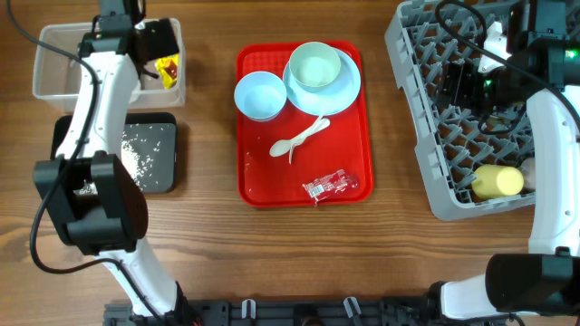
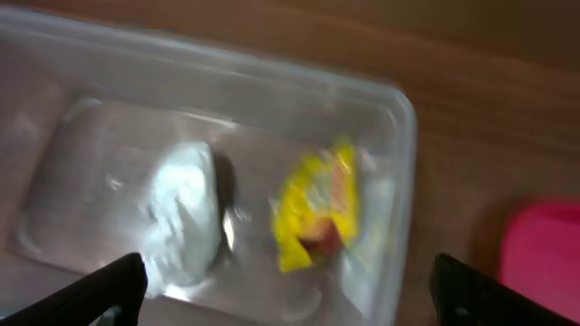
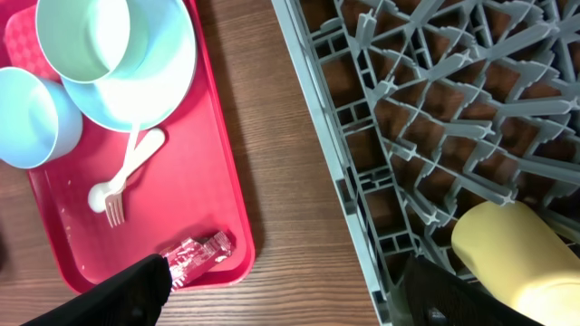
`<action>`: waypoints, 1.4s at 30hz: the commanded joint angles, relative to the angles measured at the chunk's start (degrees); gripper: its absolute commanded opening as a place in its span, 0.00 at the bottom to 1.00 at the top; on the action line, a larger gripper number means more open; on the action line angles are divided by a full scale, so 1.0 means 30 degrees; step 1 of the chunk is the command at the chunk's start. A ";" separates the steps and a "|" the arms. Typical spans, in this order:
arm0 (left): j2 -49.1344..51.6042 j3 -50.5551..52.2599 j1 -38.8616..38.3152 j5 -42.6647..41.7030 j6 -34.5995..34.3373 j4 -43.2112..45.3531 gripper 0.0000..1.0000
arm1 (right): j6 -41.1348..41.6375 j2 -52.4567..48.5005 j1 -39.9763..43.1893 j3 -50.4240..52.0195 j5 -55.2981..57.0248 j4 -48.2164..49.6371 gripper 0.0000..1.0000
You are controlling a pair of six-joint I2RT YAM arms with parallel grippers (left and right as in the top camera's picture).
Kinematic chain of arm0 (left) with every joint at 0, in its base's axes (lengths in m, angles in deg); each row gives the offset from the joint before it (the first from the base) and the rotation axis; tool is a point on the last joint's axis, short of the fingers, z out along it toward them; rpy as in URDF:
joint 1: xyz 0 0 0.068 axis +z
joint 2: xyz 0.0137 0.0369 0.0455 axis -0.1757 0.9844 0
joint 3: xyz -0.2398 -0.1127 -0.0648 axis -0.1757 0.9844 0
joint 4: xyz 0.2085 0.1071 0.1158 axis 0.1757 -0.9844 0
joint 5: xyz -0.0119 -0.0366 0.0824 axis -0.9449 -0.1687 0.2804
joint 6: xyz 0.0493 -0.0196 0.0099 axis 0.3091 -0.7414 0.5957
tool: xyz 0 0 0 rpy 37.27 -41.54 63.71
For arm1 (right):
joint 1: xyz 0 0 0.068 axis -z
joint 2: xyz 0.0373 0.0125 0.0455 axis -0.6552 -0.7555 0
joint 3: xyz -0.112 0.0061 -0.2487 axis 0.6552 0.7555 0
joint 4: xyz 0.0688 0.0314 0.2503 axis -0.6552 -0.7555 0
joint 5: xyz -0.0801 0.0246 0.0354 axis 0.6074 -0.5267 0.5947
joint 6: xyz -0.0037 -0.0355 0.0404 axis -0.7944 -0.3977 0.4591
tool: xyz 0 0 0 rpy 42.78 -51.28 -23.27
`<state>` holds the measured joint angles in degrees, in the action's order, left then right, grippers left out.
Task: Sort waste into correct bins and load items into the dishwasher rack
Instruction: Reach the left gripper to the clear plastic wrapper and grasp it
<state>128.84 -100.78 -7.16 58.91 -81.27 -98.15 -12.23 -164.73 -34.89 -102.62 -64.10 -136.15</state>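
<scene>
My open left gripper should now head for the red wrapper (image 1: 331, 186) until its fingers straddle the wrapper, because the wrapper lies clear of the white spoon and bowls.
My left gripper (image 2: 290, 299) hangs open over the clear tub (image 1: 54, 63), nothing between its fingers. Inside the tub lie a crumpled white tissue (image 2: 181, 213) and the yellow wrapper (image 2: 317, 204). White grains (image 1: 140, 149) are scattered on the black tray (image 1: 159, 177). The red wrapper (image 1: 328, 186), white spoon (image 1: 304, 138), one blue bowl (image 1: 260, 95) and a plate (image 1: 349, 86) carrying the other bowl (image 1: 314, 65) sit on the red tray. My right gripper (image 3: 290, 294) is open and empty, over the grey rack (image 1: 426, 118). A yellow cup (image 1: 497, 181) lies in the rack.
The red tray (image 1: 258, 186) stands mid-table, with bare wood between it and the rack. The black tray sits just in front of the clear tub at the left. Black cables run over the rack's far end.
</scene>
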 commanded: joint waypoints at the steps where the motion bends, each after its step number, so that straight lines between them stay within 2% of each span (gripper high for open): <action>1: -0.1690 -0.0022 -0.1909 -0.4379 0.0168 -0.2681 1.00 | -0.0350 -0.0240 -0.0029 0.0175 0.0182 0.0022 0.87; 3: -0.1749 -0.0022 -0.3206 -0.6120 0.0627 -0.4532 1.00 | -0.0342 -0.0240 -0.0029 0.0175 0.0182 0.0036 0.87; 7: -0.1581 0.0481 -0.6193 -0.9216 0.3963 -0.7730 1.00 | -0.0357 -0.0240 -0.0029 0.0175 0.0182 0.0073 0.87; 11: -0.1443 0.2215 -0.9748 -0.7752 0.6040 -0.8247 1.00 | -0.0357 -0.0240 -0.0029 0.0175 0.0182 0.0102 0.87; 14: -0.1282 0.3745 -1.1883 -0.5676 0.6105 -0.7657 1.00 | -0.0372 -0.0240 -0.0029 0.0175 0.0182 0.0058 0.87; 18: -0.0918 0.5166 -1.3748 -0.5391 0.6113 -0.6972 1.00 | -0.0401 -0.0240 -0.0029 0.0175 0.0182 0.0015 0.87; 23: -0.0576 0.5537 -1.4972 -0.5603 0.6105 -0.6564 1.00 | -0.0379 -0.0240 -0.0029 0.0175 0.0175 0.0029 0.87; 29: -0.0444 0.6426 -1.5540 -0.6244 0.6105 -0.3468 1.00 | -0.0386 -0.0240 -0.0029 0.0175 0.0182 -0.0015 0.87; 34: -0.0415 0.7104 -1.5526 -0.6171 0.6105 -0.2288 1.00 | -0.0386 -0.0240 -0.0029 0.0175 0.0182 -0.0051 0.87; 38: -0.0415 0.7169 -1.5526 -0.6164 0.6120 -0.2186 0.95 | -0.0386 -0.0240 -0.0029 0.0175 0.0175 0.0022 0.87; 42: -0.0124 0.7169 -1.5526 -0.6193 0.6164 -0.1923 0.84 | -0.0393 -0.0240 -0.0029 0.0175 0.0175 0.0029 0.87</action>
<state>126.77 -79.84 -53.67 41.07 -63.87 -104.68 -12.23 -164.91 -34.89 -102.62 -64.10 -136.17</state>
